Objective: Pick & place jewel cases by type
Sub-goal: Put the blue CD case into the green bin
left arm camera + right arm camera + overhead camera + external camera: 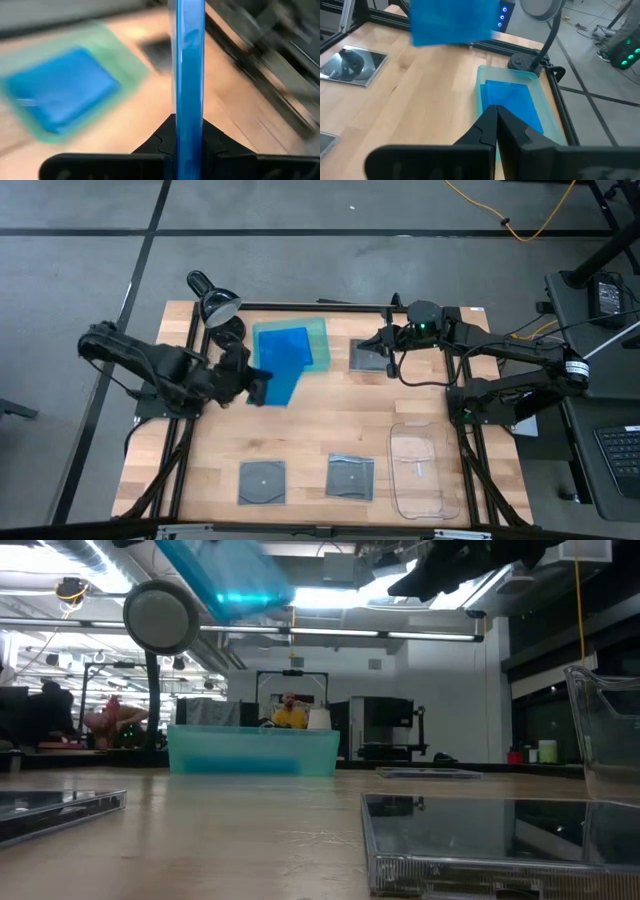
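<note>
My left gripper should swing the blue case (281,388) over the green tray (291,345) and straighten it before lowering it, because the case slants past the green tray's near rim.
My left gripper (258,387) is shut on a bright blue jewel case (282,372), held in the air just near of the translucent green tray (322,345). Another blue case (282,340) lies flat in that tray. My right gripper (375,345) is shut and holds nothing. It hangs above a grey-clear square case (366,360) that lies flat to the right of the green tray. Two more grey-clear cases (262,481) (350,477) lie flat near the table's near edge. My left gripper pinches the blue case between its two fingers at the case's left end (187,125), reaching in at a slant from the table's left. In the left wrist view the case shows edge-on between the fingers. The case is lifted clear of the table and is tilted in the low view (225,575).
A clear plastic tray (420,470) stands at the near right. A round lamp head on a stalk (216,306) stands at the far left, beside the green tray. Black frame rails run along the table's edges. Bare wood lies in the middle of the table (340,415).
</note>
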Tool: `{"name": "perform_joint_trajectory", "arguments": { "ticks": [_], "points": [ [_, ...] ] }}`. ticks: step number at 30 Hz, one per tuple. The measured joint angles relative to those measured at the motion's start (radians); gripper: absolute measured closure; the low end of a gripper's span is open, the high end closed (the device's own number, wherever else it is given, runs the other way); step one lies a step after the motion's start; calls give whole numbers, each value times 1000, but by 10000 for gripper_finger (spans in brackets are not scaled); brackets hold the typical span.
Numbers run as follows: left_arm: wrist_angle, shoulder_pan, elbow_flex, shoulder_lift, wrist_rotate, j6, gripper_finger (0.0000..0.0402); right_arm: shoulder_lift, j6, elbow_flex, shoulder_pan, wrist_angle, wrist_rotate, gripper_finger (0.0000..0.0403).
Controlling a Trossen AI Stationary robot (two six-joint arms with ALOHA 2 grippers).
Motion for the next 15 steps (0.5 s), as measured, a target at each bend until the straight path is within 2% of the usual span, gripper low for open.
{"name": "perform_joint_trajectory", "arguments": {
  "ticks": [3, 9, 15],
  "points": [
    [61, 54, 0, -42, 269, 167, 377, 0, 5, 0, 0, 0, -1, 393],
    [62, 209, 0, -60, 681, 429, 377, 0, 73, 0, 0, 3, -2, 393],
    [-3, 398, 1, -27, 983, 624, 377, 0, 110, 0, 9, -1, -2, 393]
  ]
}}
